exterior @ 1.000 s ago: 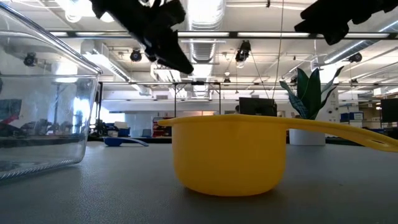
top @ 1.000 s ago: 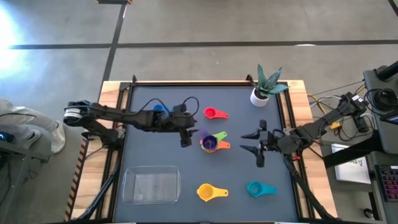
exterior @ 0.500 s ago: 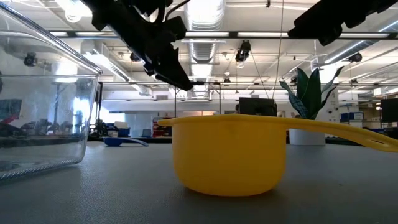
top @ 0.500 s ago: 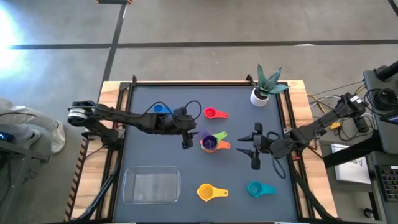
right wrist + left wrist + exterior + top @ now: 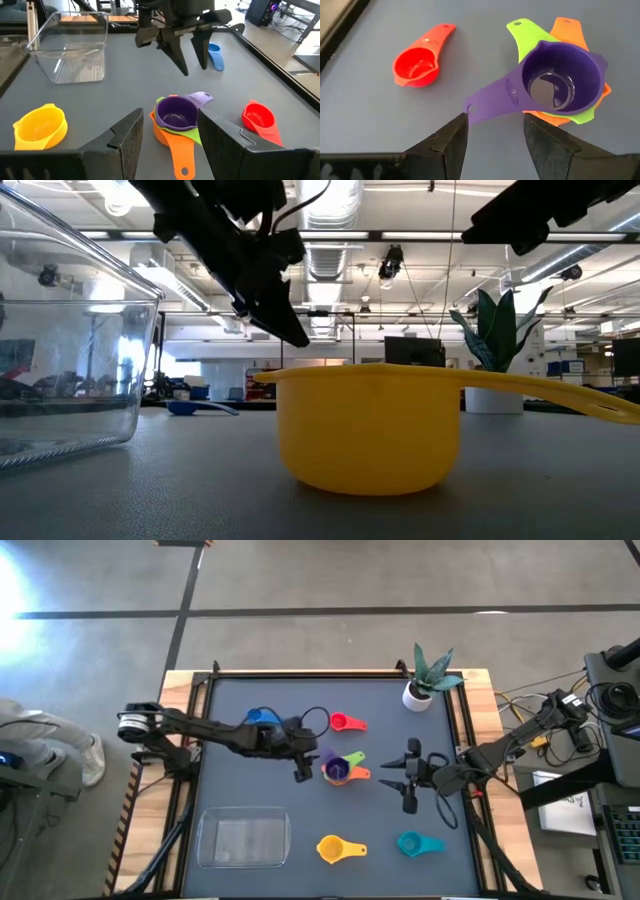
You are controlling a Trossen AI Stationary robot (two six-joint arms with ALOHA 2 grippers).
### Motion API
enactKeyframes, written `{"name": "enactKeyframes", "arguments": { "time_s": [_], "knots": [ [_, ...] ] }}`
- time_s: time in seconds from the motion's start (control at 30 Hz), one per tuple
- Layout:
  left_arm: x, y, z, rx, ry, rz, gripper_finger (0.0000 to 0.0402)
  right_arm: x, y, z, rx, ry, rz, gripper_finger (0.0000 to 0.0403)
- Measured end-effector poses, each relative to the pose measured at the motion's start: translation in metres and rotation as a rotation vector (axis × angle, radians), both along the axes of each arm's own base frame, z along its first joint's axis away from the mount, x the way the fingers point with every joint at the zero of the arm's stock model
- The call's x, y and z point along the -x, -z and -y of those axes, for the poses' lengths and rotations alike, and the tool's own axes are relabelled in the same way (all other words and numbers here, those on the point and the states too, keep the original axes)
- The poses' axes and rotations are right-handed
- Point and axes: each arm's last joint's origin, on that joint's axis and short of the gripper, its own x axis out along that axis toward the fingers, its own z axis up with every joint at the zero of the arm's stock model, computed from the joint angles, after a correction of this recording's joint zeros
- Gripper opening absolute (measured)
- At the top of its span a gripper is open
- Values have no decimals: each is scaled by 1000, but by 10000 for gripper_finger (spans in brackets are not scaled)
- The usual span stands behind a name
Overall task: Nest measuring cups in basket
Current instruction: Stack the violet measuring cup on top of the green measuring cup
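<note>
Next, I push the orange handle [image 5: 360,773] round with my right gripper while my left gripper turns the purple handle [image 5: 325,755], because it spreads away from the orange and green handles.
A purple cup [image 5: 560,82] sits inside a green cup [image 5: 532,37], which sits in an orange one [image 5: 570,30]; this stack [image 5: 340,769] rests mid-table. My left gripper [image 5: 303,768] hovers open just left of the stack, and the purple handle's free end [image 5: 470,107] lies just beyond its fingertips [image 5: 495,135]. My right gripper [image 5: 401,782] waits open to the right of the stack [image 5: 175,117]. Red [image 5: 345,723], blue [image 5: 262,716], yellow [image 5: 335,848] and teal [image 5: 415,843] cups lie singly on the table. The clear basket [image 5: 243,838] stands at the near left.
A white pot with a plant [image 5: 420,690] stands at the far right corner. The yellow cup [image 5: 370,430] fills the low view, with the basket wall [image 5: 60,350] on its left. Bare mat lies between the stack and the basket.
My left gripper has come down and moved slightly right, toward the purple cup's handle, staying open. My right gripper has shifted a little left toward the stack, then held still. No cup has moved.
</note>
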Motion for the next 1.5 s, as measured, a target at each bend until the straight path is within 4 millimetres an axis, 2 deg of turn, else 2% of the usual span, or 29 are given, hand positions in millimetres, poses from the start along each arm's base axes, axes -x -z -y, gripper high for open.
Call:
{"name": "enactKeyframes", "arguments": {
  "time_s": [0.13, 0.27, 0.53, 0.7, 0.83, 1.07, 1.23, 1.5],
  "knots": [
    [-4, 11, 0, 17, 7, -33, 173, 0, 0, 1, -10, 5, -2, 174],
    [-6, 22, -4, 35, -24, -63, 173, -4, 3, 3, -4, 7, -24, 154],
    [-18, 30, -23, 76, -124, -107, 168, -26, 9, -1, 50, -20, -129, 66],
    [-31, 38, -34, 77, -150, -212, 156, -40, 4, -7, 84, -21, -185, 26],
    [-43, 43, -39, 75, -157, -272, 149, -47, -3, -10, 93, -23, -204, 17],
    [-67, 31, -43, 40, -115, -239, 145, -43, 0, -4, 95, 5, -252, 18],
    [-73, 22, -44, 14, -82, -220, 145, -45, 13, -6, 64, 5, -317, 18],
    [-68, 28, -52, 13, -93, -246, 145, -71, 56, -19, 40, -65, -436, 18]
  ]
}}
